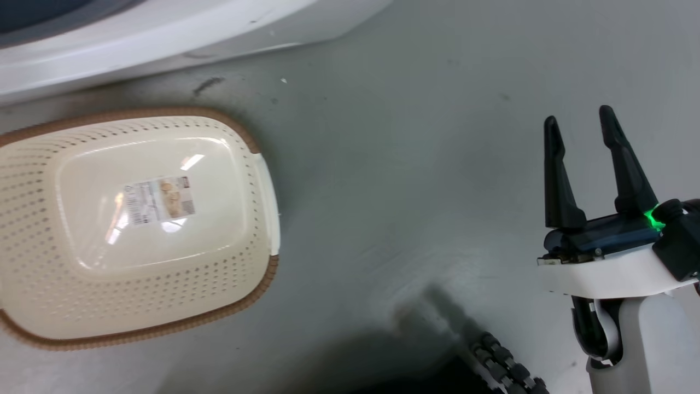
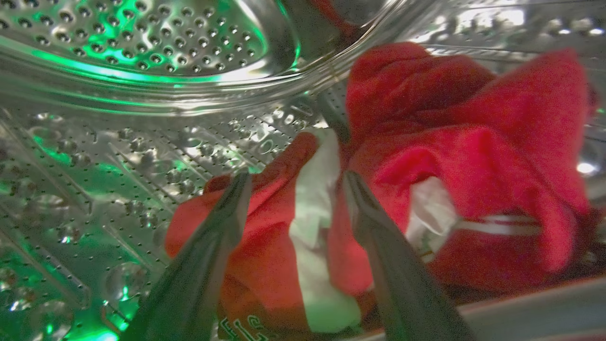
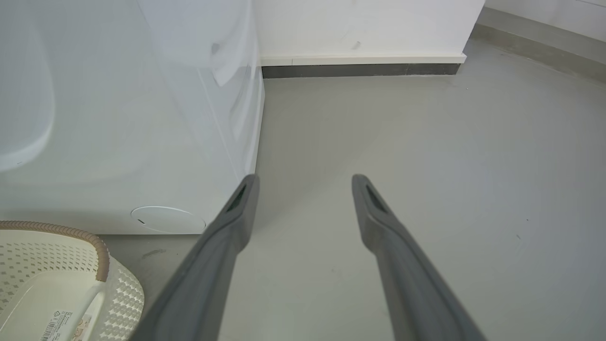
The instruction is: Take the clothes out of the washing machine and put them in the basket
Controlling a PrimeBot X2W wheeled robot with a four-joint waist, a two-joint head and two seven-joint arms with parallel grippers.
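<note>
The red heap (image 2: pixel 471 130) will stay behind in the drum when I pull the red-and-white fold out, because it is a separate piece lying mostly to the right of my left gripper's fingers.
Inside the washing machine's perforated steel drum (image 2: pixel 142 42) lie the clothes (image 2: pixel 450 142), crumpled red garments with white parts. My left gripper (image 2: pixel 296 177) is open, its two fingers straddling a red-and-white fold, tips close to the fabric. The white washing machine (image 1: pixel 136 38) runs along the top of the head view, and its front panel (image 3: pixel 118 118) shows in the right wrist view. The cream basket (image 1: pixel 136 219) with its brown rim stands on the floor in front of it, with only a label on its bottom. My right gripper (image 1: pixel 582 120) hangs open over bare floor, right of the basket.
Grey floor (image 1: pixel 410 164) spreads between basket and right gripper. A white wall with a dark skirting (image 3: pixel 360 70) stands beyond the machine's corner. The basket's corner (image 3: pixel 57 279) shows at lower left of the right wrist view. A dark ribbed cable (image 1: pixel 506 366) lies at the bottom.
</note>
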